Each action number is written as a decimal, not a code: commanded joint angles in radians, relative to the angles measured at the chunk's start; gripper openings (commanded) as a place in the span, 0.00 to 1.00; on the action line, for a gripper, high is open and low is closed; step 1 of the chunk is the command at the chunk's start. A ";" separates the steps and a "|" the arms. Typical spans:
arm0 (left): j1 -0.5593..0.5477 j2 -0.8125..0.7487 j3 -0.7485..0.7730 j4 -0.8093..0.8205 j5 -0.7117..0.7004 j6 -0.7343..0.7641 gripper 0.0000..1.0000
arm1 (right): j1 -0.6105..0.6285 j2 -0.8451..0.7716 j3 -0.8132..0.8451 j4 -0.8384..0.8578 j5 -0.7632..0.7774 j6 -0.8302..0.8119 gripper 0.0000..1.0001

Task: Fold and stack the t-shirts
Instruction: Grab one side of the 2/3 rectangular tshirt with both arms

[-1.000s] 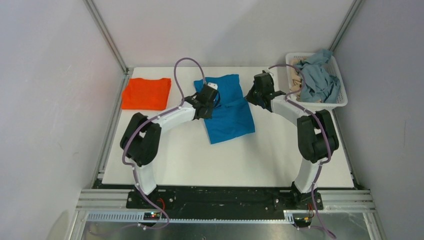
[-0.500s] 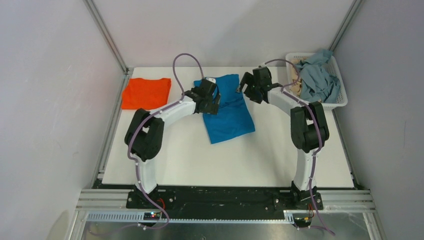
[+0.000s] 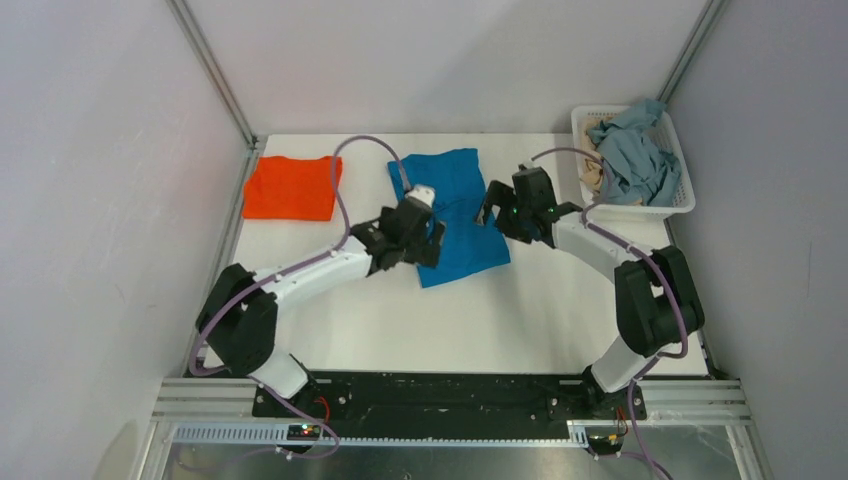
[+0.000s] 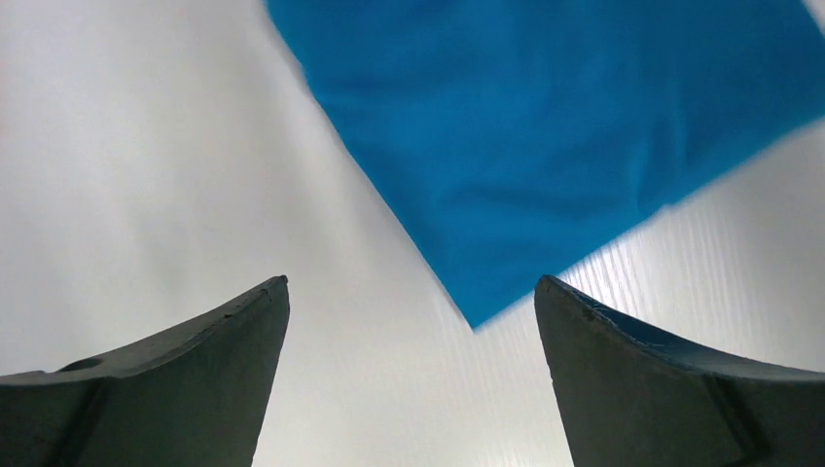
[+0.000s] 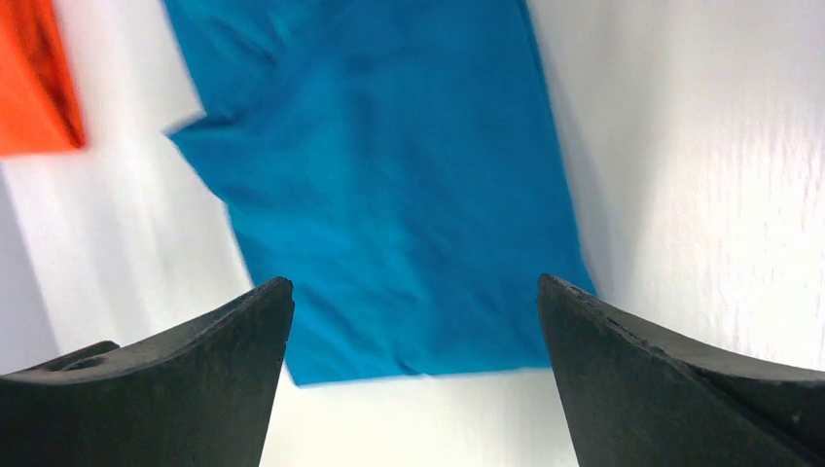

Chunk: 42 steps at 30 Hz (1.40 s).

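The blue t-shirt's strip [image 3: 463, 222] is longer than the orange t-shirt [image 3: 292, 189], so I expect it to double into a similar flat rectangle when I fold its near end.
A blue t-shirt [image 3: 455, 190] lies folded into a long strip in the middle of the white table [image 3: 500, 320]. My left gripper [image 3: 428, 243] hovers open over its near left edge. In the left wrist view the shirt's near corner [image 4: 545, 126] lies just ahead of the empty left gripper [image 4: 412, 282]. My right gripper [image 3: 497, 213] hangs open over the shirt's right edge. The right wrist view shows the strip [image 5: 389, 185] beneath the empty right gripper [image 5: 414, 282]. An orange t-shirt [image 3: 292, 187] lies folded at the far left and also shows as the orange t-shirt [image 5: 34, 88].
A white basket [image 3: 650, 209] at the far right corner holds crumpled grey-blue shirts [image 3: 630, 160]. Grey enclosure walls with aluminium posts close in the table on three sides. The arm bases stand at the near edge.
Both grippers have gone from shut to wide open and let go of the blue shirt. Both arms have drawn back from its far part toward its near end.
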 commanded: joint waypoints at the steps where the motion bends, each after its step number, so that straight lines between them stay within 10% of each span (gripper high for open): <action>1: -0.108 -0.035 -0.102 0.055 0.004 -0.064 1.00 | -0.022 -0.088 -0.161 -0.031 -0.039 -0.024 0.99; 23: -0.138 0.191 -0.122 0.138 0.042 -0.116 0.45 | -0.107 -0.025 -0.304 0.101 -0.136 0.074 0.65; 29: -0.135 0.205 -0.143 0.163 0.015 -0.120 0.02 | -0.107 -0.014 -0.305 0.111 -0.112 0.075 0.49; 34: -0.134 0.181 -0.168 0.185 0.004 -0.129 0.00 | -0.105 -0.010 -0.311 0.115 -0.119 0.077 0.04; 42: -0.213 -0.046 -0.360 0.191 -0.001 -0.234 0.00 | -0.095 -0.176 -0.400 -0.007 -0.064 0.042 0.00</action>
